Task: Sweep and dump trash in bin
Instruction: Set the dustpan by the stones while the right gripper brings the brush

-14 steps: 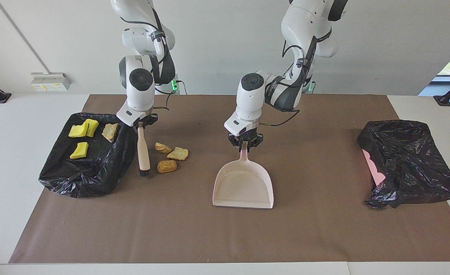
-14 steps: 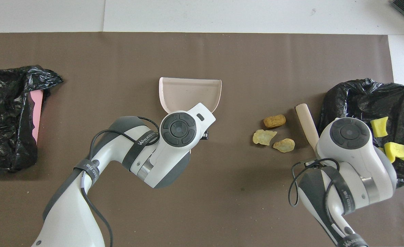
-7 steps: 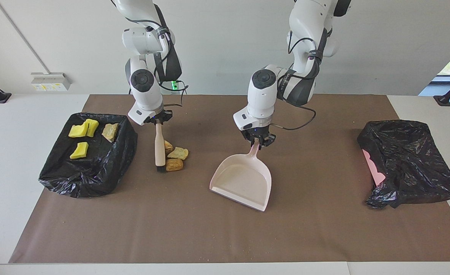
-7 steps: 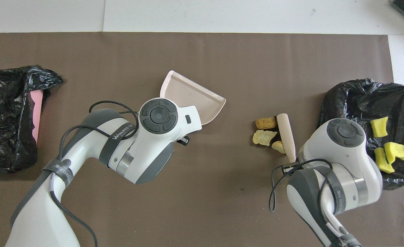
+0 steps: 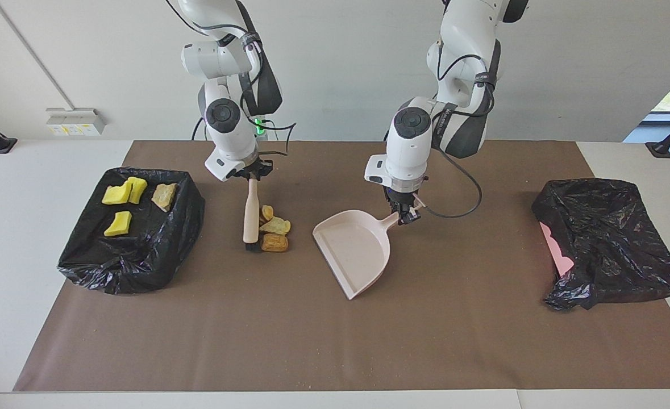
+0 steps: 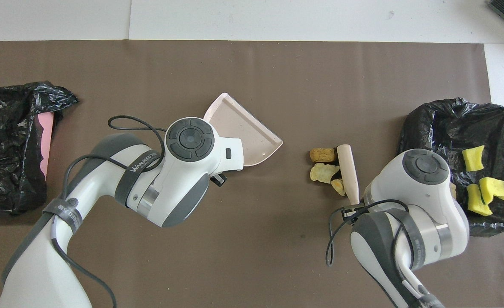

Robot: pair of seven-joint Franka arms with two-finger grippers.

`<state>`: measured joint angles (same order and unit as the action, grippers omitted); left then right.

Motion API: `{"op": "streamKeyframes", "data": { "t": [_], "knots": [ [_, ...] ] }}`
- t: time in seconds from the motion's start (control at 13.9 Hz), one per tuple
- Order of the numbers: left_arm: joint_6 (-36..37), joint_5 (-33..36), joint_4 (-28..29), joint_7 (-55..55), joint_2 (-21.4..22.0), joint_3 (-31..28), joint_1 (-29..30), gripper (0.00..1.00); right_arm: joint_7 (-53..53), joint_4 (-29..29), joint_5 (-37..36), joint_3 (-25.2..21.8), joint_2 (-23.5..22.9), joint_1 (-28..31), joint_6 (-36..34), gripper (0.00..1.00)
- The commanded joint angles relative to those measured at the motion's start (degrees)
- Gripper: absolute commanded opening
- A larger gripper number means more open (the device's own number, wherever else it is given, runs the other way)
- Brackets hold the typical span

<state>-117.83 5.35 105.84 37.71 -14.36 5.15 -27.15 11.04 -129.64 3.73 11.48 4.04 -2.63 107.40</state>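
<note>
The robot's left gripper should turn the dustpan's open edge (image 6: 254, 117) to face the tan trash pieces (image 6: 325, 171), because it slants away from them, as the right gripper sweeps the trash pieces in.
Three tan pieces of trash (image 5: 274, 228) (image 6: 323, 165) lie bunched on the brown mat. Against them, on the side toward the right arm's end, stands a brush with a wooden handle (image 5: 250, 211) (image 6: 347, 172). My right gripper (image 5: 253, 177) is shut on the handle's top. My left gripper (image 5: 406, 215) is shut on the handle of the pink dustpan (image 5: 354, 250) (image 6: 244, 133). The pan rests on the mat with its open lip turned toward the trash, a short gap away. A black-lined bin (image 5: 141, 258) (image 6: 448, 124) at the right arm's end holds three yellow chunks (image 5: 120, 207) and one tan piece (image 5: 164, 195).
Another black bag over a pink container (image 5: 610, 238) (image 6: 8, 141) sits at the left arm's end of the table. The brown mat (image 5: 289, 341) covers most of the table, with white table around it.
The right gripper dragged the brush toward the dustpan, pushing the three tan pieces into a tight bunch. The left gripper swung the dustpan around so its lip faces the trash.
</note>
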Motion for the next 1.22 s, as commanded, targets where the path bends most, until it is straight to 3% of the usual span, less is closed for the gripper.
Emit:
{"op": "streamKeyframes", "data": {
  "t": [0.0, 0.29, 0.58, 1.15],
  "knots": [
    [-2.2, 1.0, 2.1, 5.2, 1.2, 0.3, -0.1, 0.00, -1.1, 2.9, -3.5, -0.1, 0.5, 3.9, -3.8, 0.00],
    [-4.0, 1.0, 3.9, 5.3, 2.0, 0.4, -0.9, 0.00, -1.2, -0.9, -4.5, 0.4, 2.7, 8.3, -2.6, 0.00],
    [-6.0, 1.0, 5.3, 5.1, 2.4, 0.4, -1.8, 0.00, -0.4, -2.6, -3.4, 0.6, 2.4, 4.0, -2.8, 0.00],
    [-7.7, 1.8, 11.0, 5.0, 5.7, 0.5, -4.1, 0.00, -0.1, -0.3, 11.2, 0.6, -2.4, -2.7, -0.3, 0.00]
  ]
}}
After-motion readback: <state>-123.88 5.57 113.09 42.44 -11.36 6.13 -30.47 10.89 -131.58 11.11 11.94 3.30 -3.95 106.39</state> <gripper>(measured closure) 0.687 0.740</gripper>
